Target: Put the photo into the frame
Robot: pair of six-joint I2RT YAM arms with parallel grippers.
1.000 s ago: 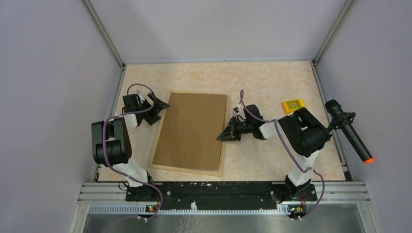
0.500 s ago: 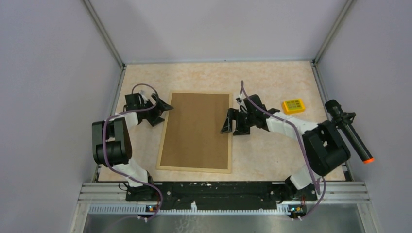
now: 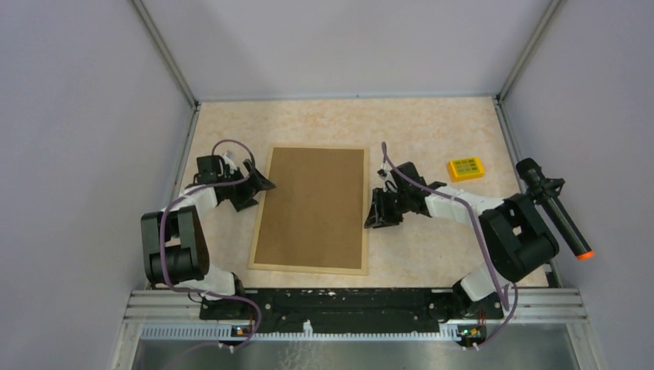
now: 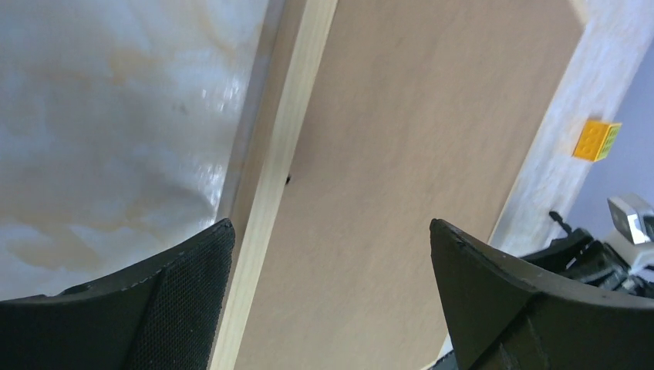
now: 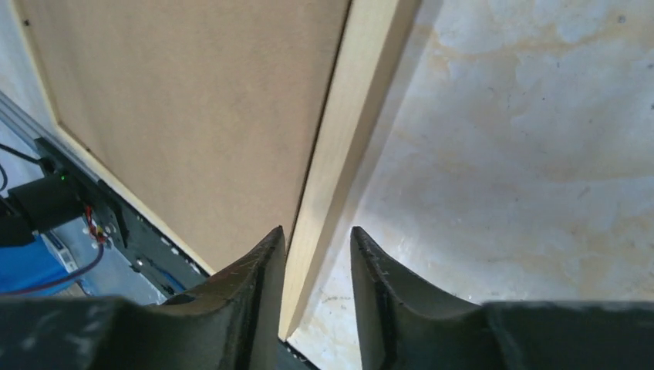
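Note:
My right gripper's fingers are on both sides of the frame's bar [image 5: 322,200] while the brown board sits inside. Next, I go to the frame's near corner [image 3: 363,267] and pry up the board's edge.
The frame [image 3: 312,208] lies flat, back up, in the middle of the table; only its light wood rails and brown board back show. The photo is hidden or out of view. My left gripper [image 3: 258,191] is open at the frame's left rail near the far corner; in the left wrist view [image 4: 332,231] its jaws stand wide over the rail and board [image 4: 432,131]. My right gripper [image 3: 375,212] sits at the frame's right rail. In the right wrist view [image 5: 318,235] its jaws stand a narrow gap apart above the rail [image 5: 347,139].
A small yellow block [image 3: 466,168] lies on the table right of the frame and also shows in the left wrist view [image 4: 595,140]. A black cylinder with an orange tip [image 3: 554,208] is at the right wall. Enclosure walls ring the table.
The frame has turned from tilted to square with the table. My right gripper has moved nearer along the right rail and its jaws have narrowed. My left gripper has shifted slightly nearer.

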